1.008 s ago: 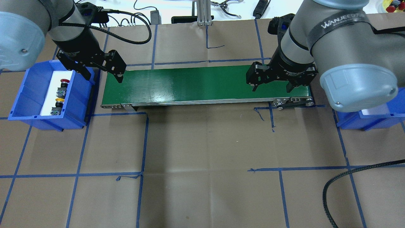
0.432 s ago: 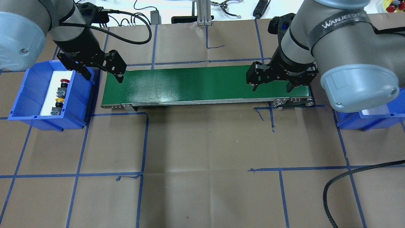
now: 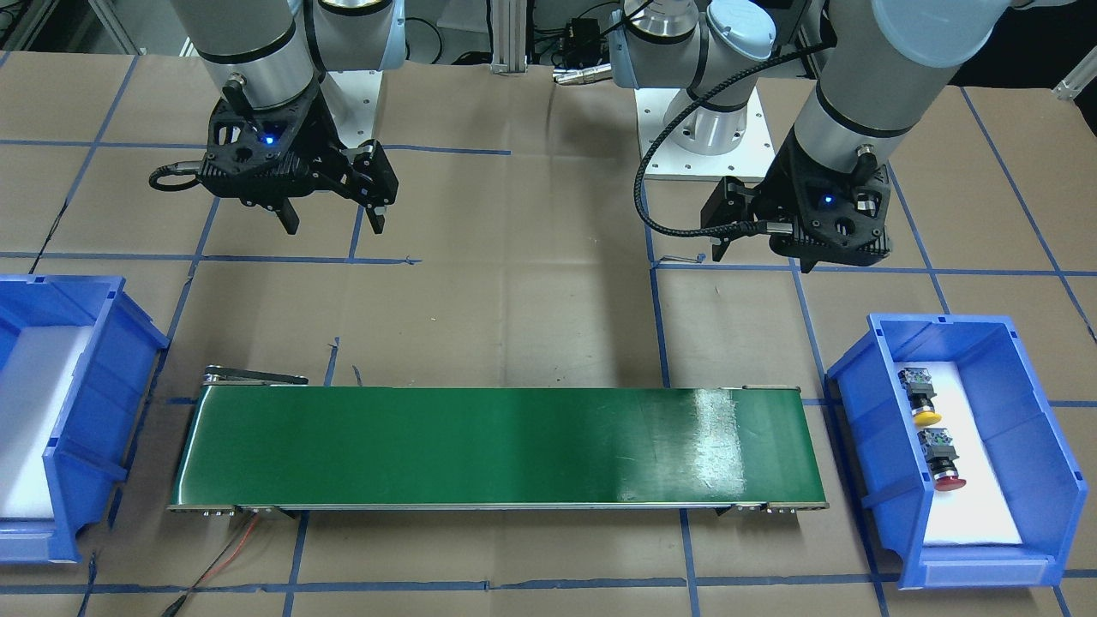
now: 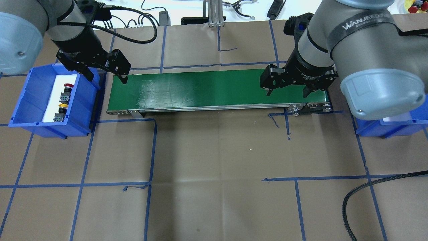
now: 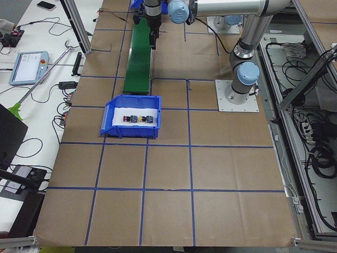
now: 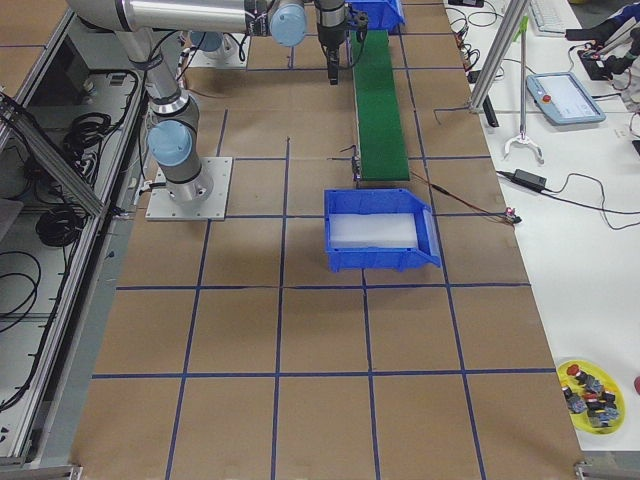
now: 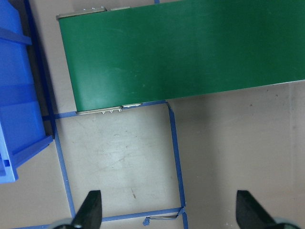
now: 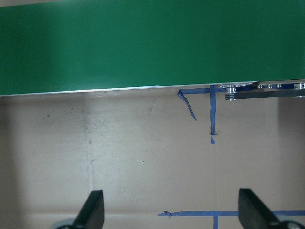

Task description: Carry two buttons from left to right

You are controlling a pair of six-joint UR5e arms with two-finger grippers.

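The yellow button (image 3: pixel 921 398) will stay on its side and travel along the green conveyor belt when the robot puts it there, because the button has a boxy base (image 3: pixel 914 380).
The red button (image 4: pixel 68 86) and the yellow button (image 4: pixel 62 106) lie in a row on white foam inside the left blue bin (image 4: pixel 20 110). They also show in the front-facing view, red button (image 3: pixel 949 482) and yellow button (image 3: pixel 926 417). My left gripper (image 4: pixel 107 78) is open and empty, hovering between that bin and the left end of the green conveyor belt (image 4: pixel 217 88). Its wrist view shows open fingertips (image 7: pixel 90 210) over bare table. My right gripper (image 4: pixel 287 94) is open and empty above the belt's right end, near its front edge.
A second blue bin (image 3: pixel 94 411) with white foam stands past the belt's right end, partly hidden under my right arm in the overhead view. A black cable (image 4: pixel 367 190) loops at the front right. A yellow plate of spare buttons (image 6: pixel 590 390) lies far off.
My left gripper has shifted a little back and to the left, nearer the left bin. The right gripper and both buttons have not moved.
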